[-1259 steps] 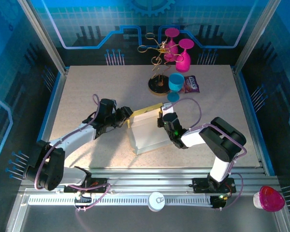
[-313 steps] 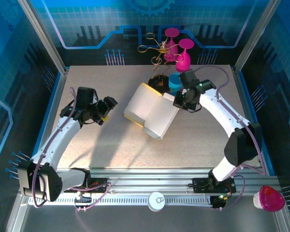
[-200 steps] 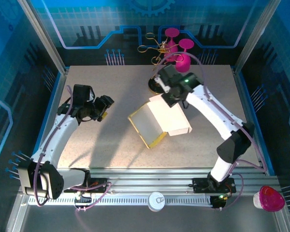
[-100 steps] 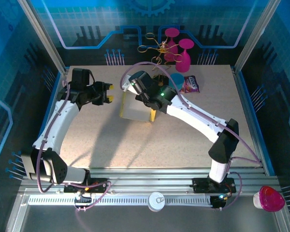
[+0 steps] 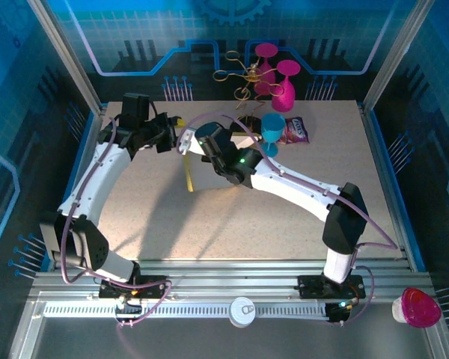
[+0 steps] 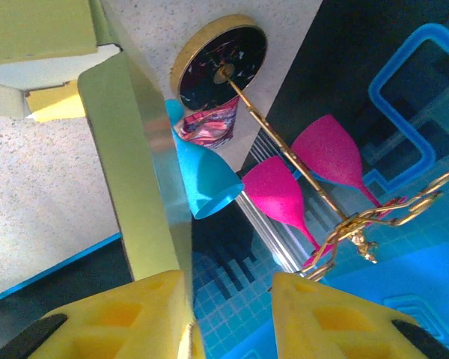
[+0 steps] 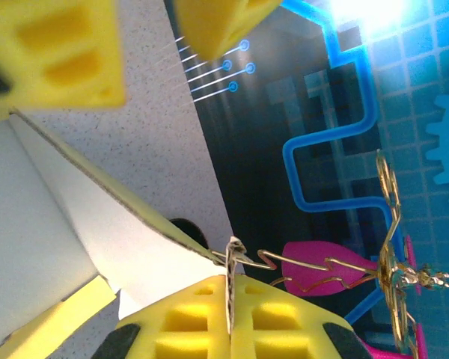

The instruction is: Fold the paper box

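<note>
The paper box's flap is still beside the open fingers of my left gripper, so my right gripper keeps hold of the cardboard edge until those fingers grip the flap.
The paper box is held open, inside up, over the back left of the table, so the top view catches mostly its pale grey inside, with a thin yellow rim at the left. My right gripper is shut on a cardboard edge of it; the right wrist view has the thin sheet pinched between the pads, with the box's white inside to the left. My left gripper hovers just behind and left of the box. Its jaws stand apart, and a yellow flap lies along the inner side of one finger.
Behind the box at the back stand a gold rack with magenta glasses, its black round base, a blue cup and a purple packet. The table's left rail runs close to the left arm.
My right arm swung the box left and toward the back, turning it while it stayed open, inside up. The left gripper moved back to meet it and its jaws narrowed.
</note>
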You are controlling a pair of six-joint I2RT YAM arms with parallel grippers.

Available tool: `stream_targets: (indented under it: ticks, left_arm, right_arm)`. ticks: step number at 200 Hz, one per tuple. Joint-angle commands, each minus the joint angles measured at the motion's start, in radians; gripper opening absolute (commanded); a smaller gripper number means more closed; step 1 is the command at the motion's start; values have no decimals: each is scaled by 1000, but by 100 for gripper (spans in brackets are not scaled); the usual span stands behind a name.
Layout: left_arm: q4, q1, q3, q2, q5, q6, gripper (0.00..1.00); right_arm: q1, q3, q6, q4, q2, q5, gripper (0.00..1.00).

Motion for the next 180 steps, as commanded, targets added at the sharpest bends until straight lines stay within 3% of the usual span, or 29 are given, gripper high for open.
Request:
stream_targets:
  ticks: [1, 64, 180]
  left_arm:
    - [15, -11, -8, 14, 45, -53, 37]
    - [-5, -22, -48, 9, 52, -41, 40]
    - [105, -39, -146, 41, 82, -88, 42]
  right_arm:
    - [15, -5, -8, 73, -19, -9, 0]
    - [15, -3, 22, 39, -15, -27, 0]
    - [43, -58, 50, 26, -58, -93, 0]
